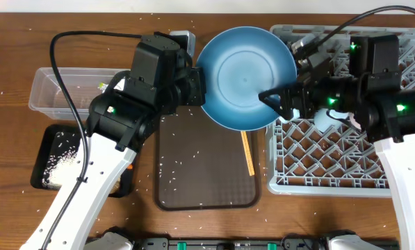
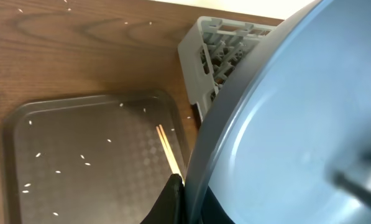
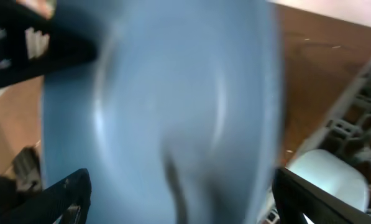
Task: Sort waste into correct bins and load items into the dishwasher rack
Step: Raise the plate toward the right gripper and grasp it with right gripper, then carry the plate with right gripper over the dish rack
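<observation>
The robot's left gripper is holding the large blue plate's rim point(image 1: 205, 71) farthest from the dishwasher rack, so it should let go once the right gripper takes hold of the opposite rim point(image 1: 293, 73).
My left gripper point(image 1: 199, 87) is shut on the left rim of the large blue plate point(image 1: 245, 76) and holds it tilted in the air between the brown tray and the dishwasher rack point(image 1: 332, 163). The left wrist view shows the jaws point(image 2: 185, 190) pinching the plate's rim point(image 2: 284, 124). My right gripper point(image 1: 275, 103) is open at the plate's right rim. In the right wrist view its fingers point(image 3: 185, 199) are spread wide, with the blurred plate point(image 3: 160, 106) between them. A light blue cup point(image 1: 325, 118) sits in the rack. Wooden chopsticks point(image 1: 247, 154) lie on the brown tray.
The brown serving tray point(image 1: 200, 173) carries scattered rice grains. A clear tub point(image 1: 58, 87) stands at the left, with a black tray point(image 1: 51, 163) holding a heap of rice in front of it. Rice grains dot the table.
</observation>
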### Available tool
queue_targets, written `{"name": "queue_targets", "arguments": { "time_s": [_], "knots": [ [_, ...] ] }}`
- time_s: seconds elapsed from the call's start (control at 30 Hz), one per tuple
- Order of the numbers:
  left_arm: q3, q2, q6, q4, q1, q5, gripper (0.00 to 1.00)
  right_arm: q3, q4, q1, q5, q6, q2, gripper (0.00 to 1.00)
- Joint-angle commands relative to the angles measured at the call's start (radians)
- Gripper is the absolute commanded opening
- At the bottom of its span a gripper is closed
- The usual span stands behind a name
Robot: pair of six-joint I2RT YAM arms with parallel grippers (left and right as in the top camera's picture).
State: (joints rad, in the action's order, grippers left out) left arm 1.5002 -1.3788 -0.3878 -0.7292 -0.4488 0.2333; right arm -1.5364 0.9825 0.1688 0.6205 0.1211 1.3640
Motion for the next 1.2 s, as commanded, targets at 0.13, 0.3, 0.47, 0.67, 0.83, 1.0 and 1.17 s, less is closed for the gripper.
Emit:
{"name": "queue_targets", "arguments": {
  "time_s": [0.13, 0.3, 0.47, 0.67, 0.83, 1.0, 1.17],
  "knots": [
    [0.021, 0.008, -0.018, 0.018, -0.003, 0.11, 0.06, -0.013, -0.038, 0.008, -0.051, -0.084, 0.028, 0.77],
    [0.021, 0.008, -0.018, 0.022, -0.003, 0.118, 0.06, -0.013, -0.061, 0.008, 0.058, -0.083, 0.046, 0.56],
    [0.021, 0.008, -0.017, 0.025, -0.002, 0.117, 0.06, -0.013, -0.07, 0.008, 0.092, -0.08, 0.045, 0.44],
    [0.021, 0.008, -0.016, 0.029, -0.002, 0.114, 0.14, -0.013, -0.067, 0.008, 0.09, -0.079, 0.045, 0.35],
    [0.021, 0.008, -0.016, 0.03, -0.002, 0.114, 0.17, -0.013, -0.064, 0.008, 0.058, -0.08, 0.044, 0.27],
    [0.021, 0.008, -0.016, 0.032, -0.002, 0.114, 0.17, -0.013, -0.055, 0.006, 0.016, -0.08, 0.04, 0.25],
    [0.021, 0.008, -0.016, 0.032, -0.002, 0.114, 0.33, -0.013, -0.048, 0.006, -0.027, -0.08, 0.039, 0.21]
  ]
}}
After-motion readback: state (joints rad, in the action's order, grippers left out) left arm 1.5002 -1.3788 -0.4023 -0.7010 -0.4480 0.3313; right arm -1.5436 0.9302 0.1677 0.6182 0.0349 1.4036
